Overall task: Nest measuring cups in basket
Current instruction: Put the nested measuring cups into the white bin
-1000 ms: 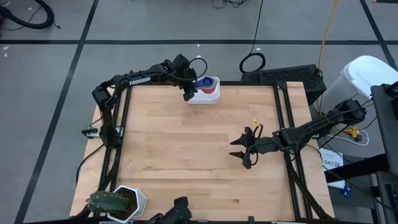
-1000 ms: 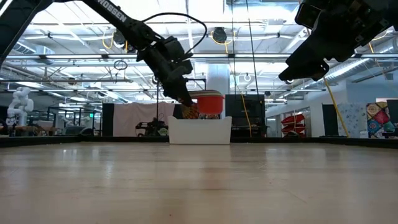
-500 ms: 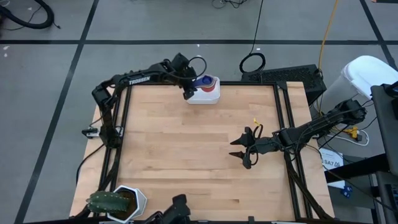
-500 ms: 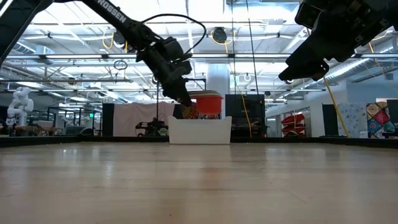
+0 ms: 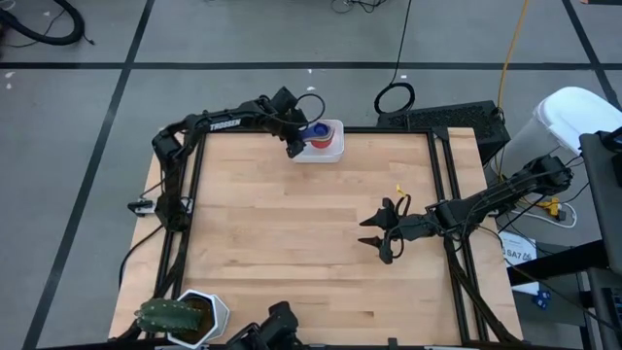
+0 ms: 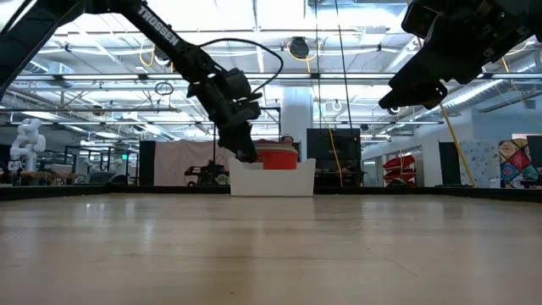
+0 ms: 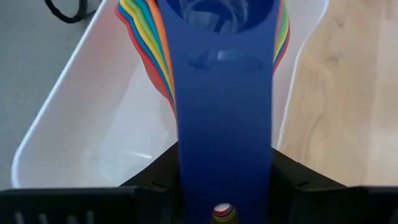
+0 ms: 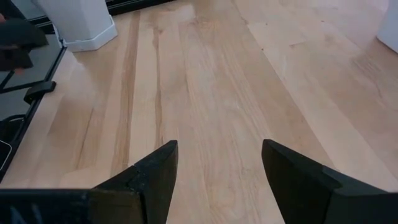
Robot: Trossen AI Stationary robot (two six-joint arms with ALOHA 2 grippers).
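Observation:
The red cup (image 6: pixel 278 158) is hanging inside the white basket's opening, its upper part still sticking out above the basket's side. My left gripper should keep going down until the stack touches the basket's bottom (image 7: pixel 140 146).
The measuring cups (image 7: pixel 217 18) are a nested stack in red, orange, yellow, green and blue, with a dark blue cup on top. The stack (image 5: pixel 317 132) sits inside the white basket (image 5: pixel 332 152) at the table's far edge. In the low view the red cup (image 6: pixel 276 157) shows above the basket's wall (image 6: pixel 271 180). My left gripper (image 5: pixel 295 146) is at the basket's left end, shut on the stack's handles. My right gripper (image 5: pixel 375 239) hangs open above the table's right half, away from the basket. My left gripper (image 7: pixel 225 177) pinches the dark blue top handle (image 7: pixel 224 124) of the cup stack between its two fingers, and the handle runs back along them. It comes slanting down from the table's left. The bowls are down inside the basket (image 7: pixel 74 112); whether they rest on its floor is hidden.
A white hexagonal pot with a green plant (image 5: pixel 190 316) stands at the near left corner and also shows in the right wrist view (image 8: pixel 81 25). Bare wooden tabletop (image 5: pixel 292 243) lies between the basket and my right gripper (image 8: pixel 217 180). Black frame rails run along the table's sides.
My left gripper has moved down, staying shut on the handles. The cup stack has gone down with it into the basket, so less of the red cup stands above the basket's wall than a second ago.

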